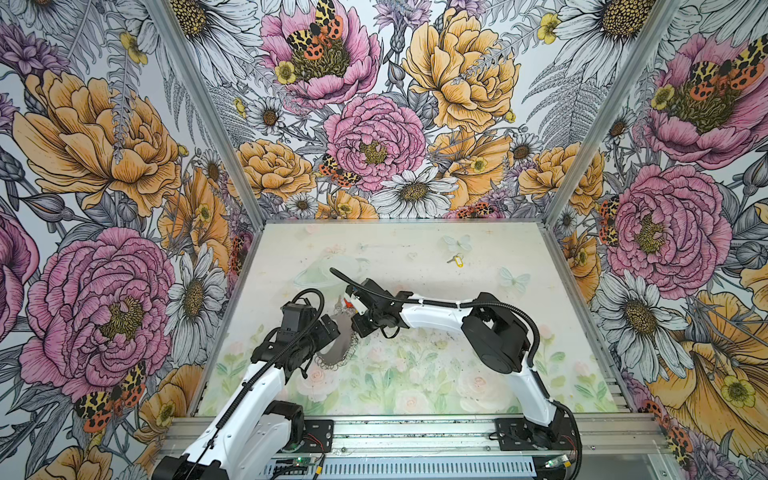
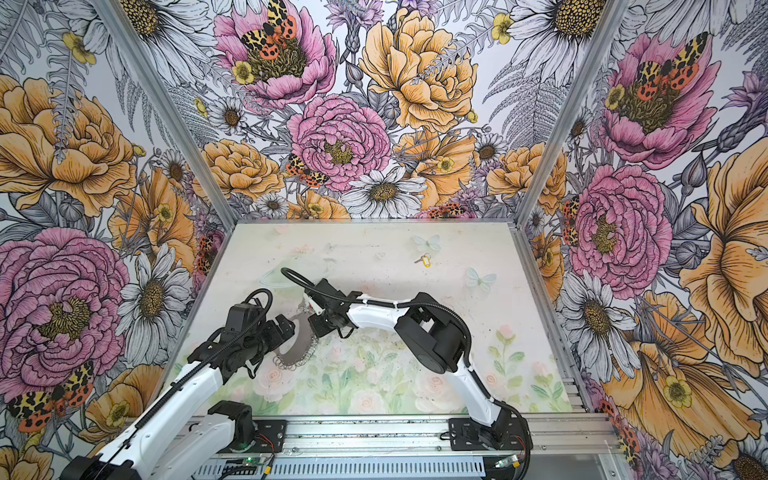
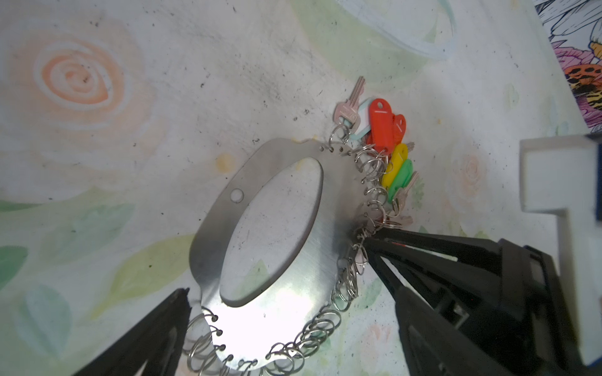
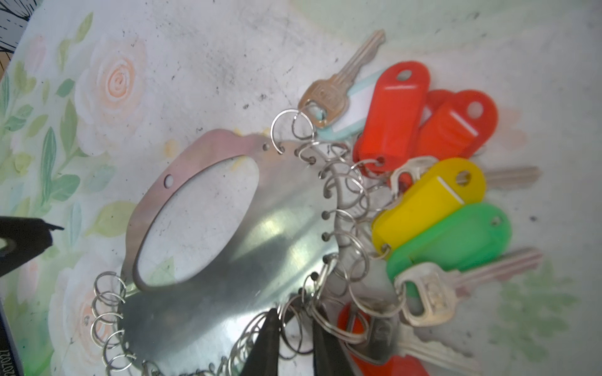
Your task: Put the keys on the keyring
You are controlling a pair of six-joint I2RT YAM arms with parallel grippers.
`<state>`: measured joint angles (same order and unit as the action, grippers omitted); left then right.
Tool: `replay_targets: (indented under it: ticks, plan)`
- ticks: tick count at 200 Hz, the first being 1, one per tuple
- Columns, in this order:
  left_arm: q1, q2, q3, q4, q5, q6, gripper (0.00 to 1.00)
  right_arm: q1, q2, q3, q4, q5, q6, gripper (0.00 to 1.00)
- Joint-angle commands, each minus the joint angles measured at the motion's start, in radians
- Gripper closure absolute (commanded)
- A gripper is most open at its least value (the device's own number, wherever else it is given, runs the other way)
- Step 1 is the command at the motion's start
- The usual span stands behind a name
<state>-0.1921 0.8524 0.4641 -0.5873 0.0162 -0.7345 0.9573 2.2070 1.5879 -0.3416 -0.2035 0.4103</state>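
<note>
Split rings (image 4: 296, 327) bunch at my right gripper's fingertips on a loose keyring, so next my left gripper braces the keyring's oval opening (image 3: 232, 300) while my right gripper regrips them.
The keyring (image 1: 332, 353) (image 2: 293, 349) lies flat on the table, a grey metal hoop (image 3: 325, 257) (image 4: 260, 260) fringed with split rings. Several keys hang on it with red (image 4: 391, 114), yellow (image 4: 426, 198) and green (image 4: 456, 241) tags. Another key with a yellow tag (image 1: 457, 259) (image 2: 424, 260) lies loose far back on the right. My left gripper (image 3: 291, 293) (image 1: 328, 347) stands wide open, a finger on either side of the hoop. My right gripper (image 4: 293, 315) (image 3: 366, 244) is at the hoop's fringed edge, its jaws narrow with split rings in the small gap.
The table (image 1: 415, 374) carries a pale floral print. Floral walls enclose it on three sides, and a metal rail (image 1: 415, 432) with both arm bases runs along the front. The right arm (image 1: 436, 316) reaches across the middle.
</note>
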Motion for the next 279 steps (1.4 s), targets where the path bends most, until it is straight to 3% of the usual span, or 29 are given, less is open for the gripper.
replay_targets:
  ticks: [1,148,210,238,279]
  plan:
    - [0.010,-0.012,0.001,0.005,0.016,0.000,0.01,0.007,0.012,0.029,-0.014,-0.008,0.011,0.82]
    - [0.009,0.018,0.004,0.024,0.043,0.006,0.01,0.003,-0.088,-0.041,-0.003,0.037,0.041,0.92]
    - [-0.036,0.105,0.032,0.058,0.070,0.024,0.01,0.001,-0.136,-0.142,0.021,0.092,0.042,0.81]
    - [-0.092,0.141,0.054,0.059,0.027,0.017,0.01,0.006,-0.142,-0.143,0.028,0.092,0.008,0.74]
    - [-0.098,0.192,0.044,0.098,0.036,-0.003,0.01,0.014,-0.145,-0.135,0.047,0.109,-0.023,0.66]
